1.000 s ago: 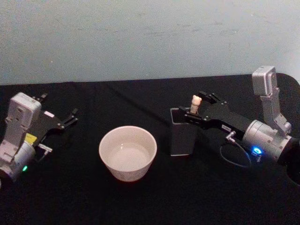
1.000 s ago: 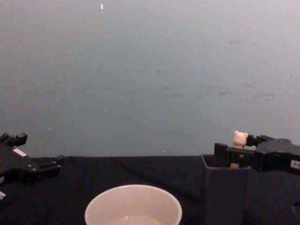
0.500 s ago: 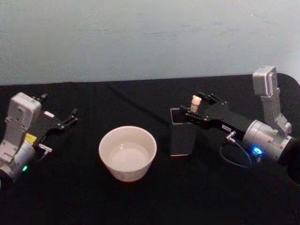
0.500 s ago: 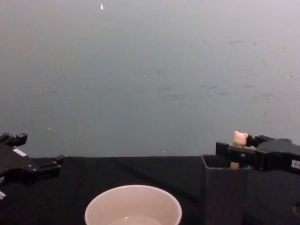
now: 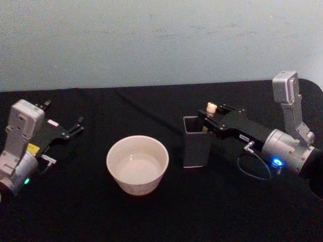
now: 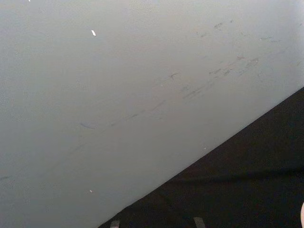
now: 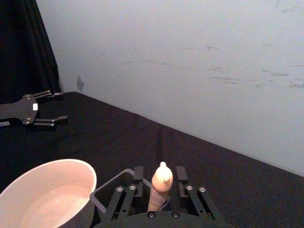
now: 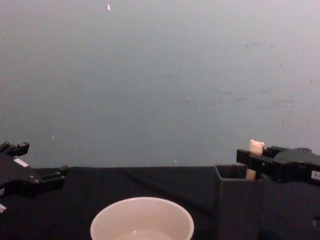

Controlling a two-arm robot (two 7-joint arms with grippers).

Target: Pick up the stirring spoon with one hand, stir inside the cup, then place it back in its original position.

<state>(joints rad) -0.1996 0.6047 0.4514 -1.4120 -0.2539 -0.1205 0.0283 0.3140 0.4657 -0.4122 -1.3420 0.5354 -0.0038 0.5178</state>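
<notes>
My gripper will need to raise the stirring spoon (image 8: 256, 148) a long way before its hidden round metal end comes clear, because only the beige handle shows above the holder's rim (image 8: 232, 179).
The stirring spoon (image 5: 211, 107) stands in the dark grey square holder (image 5: 196, 148), its original position, with only the beige bear-head handle (image 8: 256, 147) rising above the rim. My right gripper (image 5: 211, 114) is closing, level with the handle. Its fingers flank the handle (image 7: 161, 183) with a gap on each side. The cream-white cup (image 5: 137, 164) sits left of the holder, a little clear liquid in its bottom. My left gripper (image 5: 63, 113) rests open at the table's left side, far from the cup.
A black cloth (image 5: 151, 217) covers the table, and a pale wall (image 5: 161, 40) rises close behind it. A cable loop (image 5: 250, 169) hangs off the right wrist near the holder. Open cloth lies between the cup and the left arm.
The right gripper has begun to close. The spoon has stayed in the holder, its bear head shifting slightly. The left arm has not moved.
</notes>
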